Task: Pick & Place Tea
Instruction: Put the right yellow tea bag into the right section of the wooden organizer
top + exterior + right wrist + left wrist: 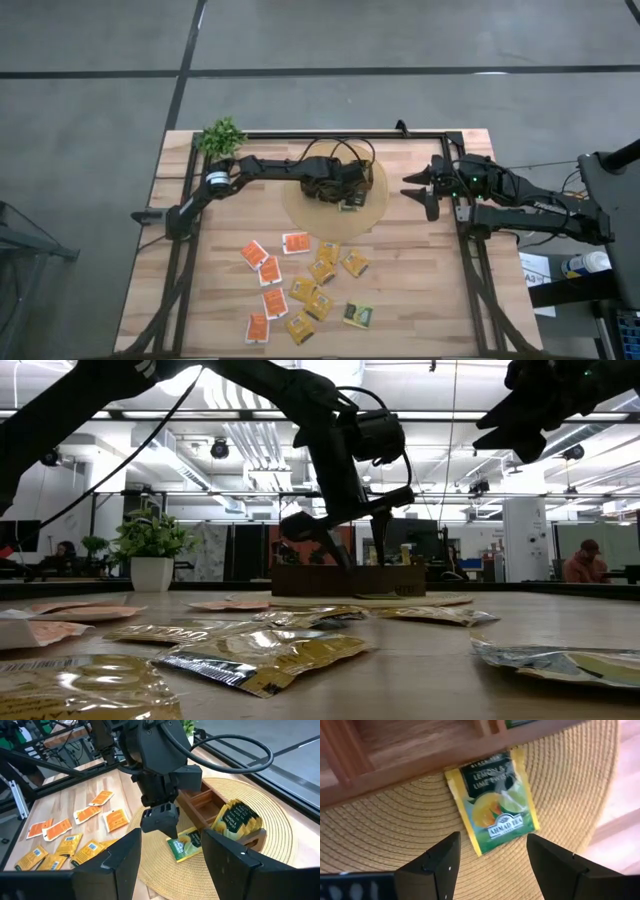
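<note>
My left gripper needs to slide the sachet free before pinching its near edge (509, 841), because the green sachet's far edge (484, 763) is up against the brown box's side.
A green lemon-and-lime tea sachet (495, 802) lies flat on the round woven mat (300, 207), its far edge against the wall of the brown wooden box (200, 802). My left gripper (493, 840) hovers open above this sachet (184, 845), one finger on either side, touching nothing. More green sachets (236, 817) stand in one end compartment of the box. Several orange (262, 262), yellow (322, 272) and one green sachet (358, 316) lie scattered flat on the near half of the table. My right gripper (412, 190) hangs open in the air at the mat's right edge.
A small potted plant (222, 137) stands at the table's far left corner. A black frame rail (330, 136) runs around the table top. Bare wood lies between the mat and the scattered sachets, and along the right side below my right arm.
</note>
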### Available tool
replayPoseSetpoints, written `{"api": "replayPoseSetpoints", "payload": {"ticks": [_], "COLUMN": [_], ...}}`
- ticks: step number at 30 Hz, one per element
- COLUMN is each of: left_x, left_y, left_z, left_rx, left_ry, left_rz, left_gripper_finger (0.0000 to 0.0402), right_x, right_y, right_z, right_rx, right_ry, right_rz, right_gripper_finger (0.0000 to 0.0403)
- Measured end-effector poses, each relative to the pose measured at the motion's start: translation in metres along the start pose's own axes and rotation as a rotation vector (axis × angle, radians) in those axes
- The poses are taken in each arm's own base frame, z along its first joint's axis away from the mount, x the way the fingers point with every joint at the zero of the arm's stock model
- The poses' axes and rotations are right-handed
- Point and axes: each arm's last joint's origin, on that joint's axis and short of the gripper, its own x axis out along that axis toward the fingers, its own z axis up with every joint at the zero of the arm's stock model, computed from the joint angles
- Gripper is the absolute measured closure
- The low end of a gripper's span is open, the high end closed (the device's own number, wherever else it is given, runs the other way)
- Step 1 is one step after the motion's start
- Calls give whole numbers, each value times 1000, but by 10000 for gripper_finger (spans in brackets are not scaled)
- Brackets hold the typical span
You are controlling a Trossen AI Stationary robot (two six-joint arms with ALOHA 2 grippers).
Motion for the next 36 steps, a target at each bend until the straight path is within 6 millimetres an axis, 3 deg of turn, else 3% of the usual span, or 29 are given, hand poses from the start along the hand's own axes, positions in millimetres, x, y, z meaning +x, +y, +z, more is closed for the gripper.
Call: {"api": "replayPoseSetpoints", "payload": {"ticks": [8, 17, 24, 32, 36], "left_x": [23, 33, 39, 39, 40], "left_y": [9, 12, 13, 14, 14], "left_z": [1, 0, 0, -1, -1], "left_rx": [-26, -38, -36, -9, 0], "left_ry": [28, 37, 48, 57, 58], "left_rz": [73, 98, 111, 109, 109], "left_gripper_finger": [180, 189, 268, 385, 399], "right_x": [0, 0, 0, 0, 0], "right_y": [0, 0, 0, 0, -1], "right_z": [0, 0, 0, 0, 0], "right_rx": [5, 20, 17, 15, 15], "right_ry": [1, 3, 2, -2, -7], "right_rz": [-1, -2, -3, -15, -29], "right_gripper_finger": [200, 200, 200, 200, 200]}}
